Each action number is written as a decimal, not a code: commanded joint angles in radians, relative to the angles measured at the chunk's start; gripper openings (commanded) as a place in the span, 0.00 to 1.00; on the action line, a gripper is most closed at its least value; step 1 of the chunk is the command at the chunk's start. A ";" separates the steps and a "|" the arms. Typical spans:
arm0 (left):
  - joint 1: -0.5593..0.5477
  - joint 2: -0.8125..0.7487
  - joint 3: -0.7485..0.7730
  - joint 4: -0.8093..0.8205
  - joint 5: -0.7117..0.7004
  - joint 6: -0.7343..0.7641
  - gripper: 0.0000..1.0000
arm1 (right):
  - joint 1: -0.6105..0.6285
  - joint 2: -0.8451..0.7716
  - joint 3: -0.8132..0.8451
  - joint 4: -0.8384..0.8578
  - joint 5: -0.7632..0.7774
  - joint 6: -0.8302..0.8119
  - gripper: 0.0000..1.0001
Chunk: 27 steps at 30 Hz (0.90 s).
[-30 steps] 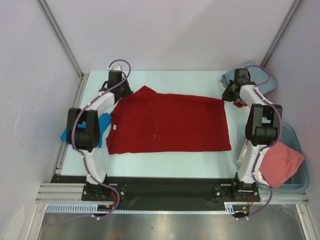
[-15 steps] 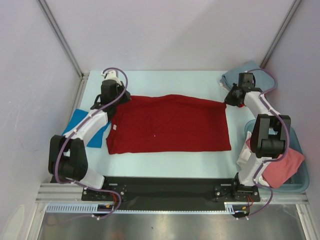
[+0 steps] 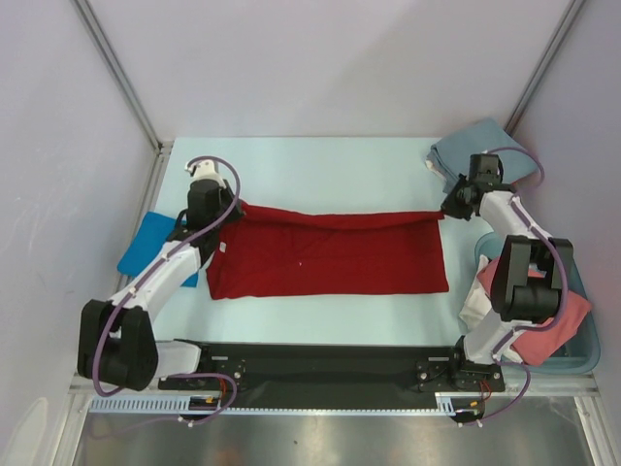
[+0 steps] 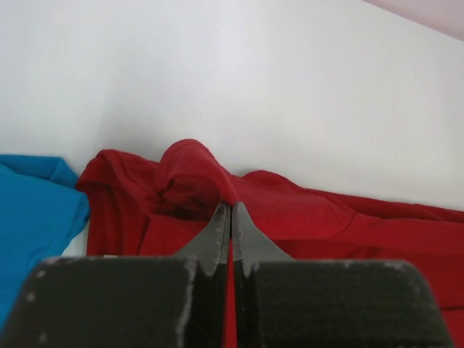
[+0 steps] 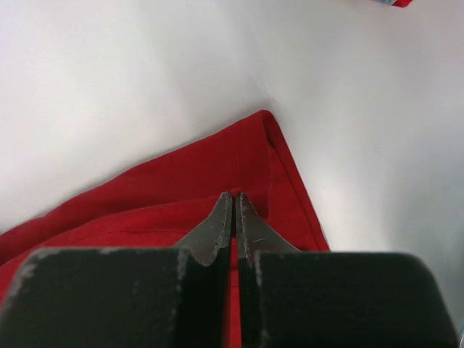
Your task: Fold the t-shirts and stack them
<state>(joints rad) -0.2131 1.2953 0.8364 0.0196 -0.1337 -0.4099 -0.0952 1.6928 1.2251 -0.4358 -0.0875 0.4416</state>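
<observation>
The crimson red t-shirt's far edge [image 3: 335,221] is stretched tight between both grippers. I should keep drawing my left gripper's corner back over the shirt's body [image 3: 250,256] and let go there.
The crimson red t-shirt [image 3: 330,254] lies spread across the middle of the table, its far edge lifted and drawn toward the near side. My left gripper [image 3: 225,210] is shut on the shirt's far left corner; the left wrist view shows red cloth [image 4: 196,174] pinched between the jaws [image 4: 230,210]. My right gripper [image 3: 444,213] is shut on the far right corner, with the red hem [image 5: 268,159] clamped at the tips [image 5: 233,197]. A bright blue t-shirt [image 3: 150,249] lies at the table's left edge and shows in the left wrist view [image 4: 36,210].
A grey-blue shirt [image 3: 475,148] lies at the far right corner. A blue bin [image 3: 582,335] at the right holds a salmon-pink shirt [image 3: 548,316] and a white one [image 3: 475,301]. Metal frame posts stand at both far corners.
Both grippers have pulled the red shirt's far edge toward the near side, so the shirt looks narrower front to back. The left arm has drawn back, uncovering the blue shirt.
</observation>
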 commanded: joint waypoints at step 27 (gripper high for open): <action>-0.092 -0.409 -0.388 -0.150 -0.182 -0.204 0.57 | -0.008 -0.306 -0.446 0.206 0.201 0.220 0.16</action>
<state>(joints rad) -0.2993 0.9470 0.4530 -0.1246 -0.2462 -0.5758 -0.0959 1.4578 0.7864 -0.2958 0.0231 0.6102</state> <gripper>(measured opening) 0.535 0.144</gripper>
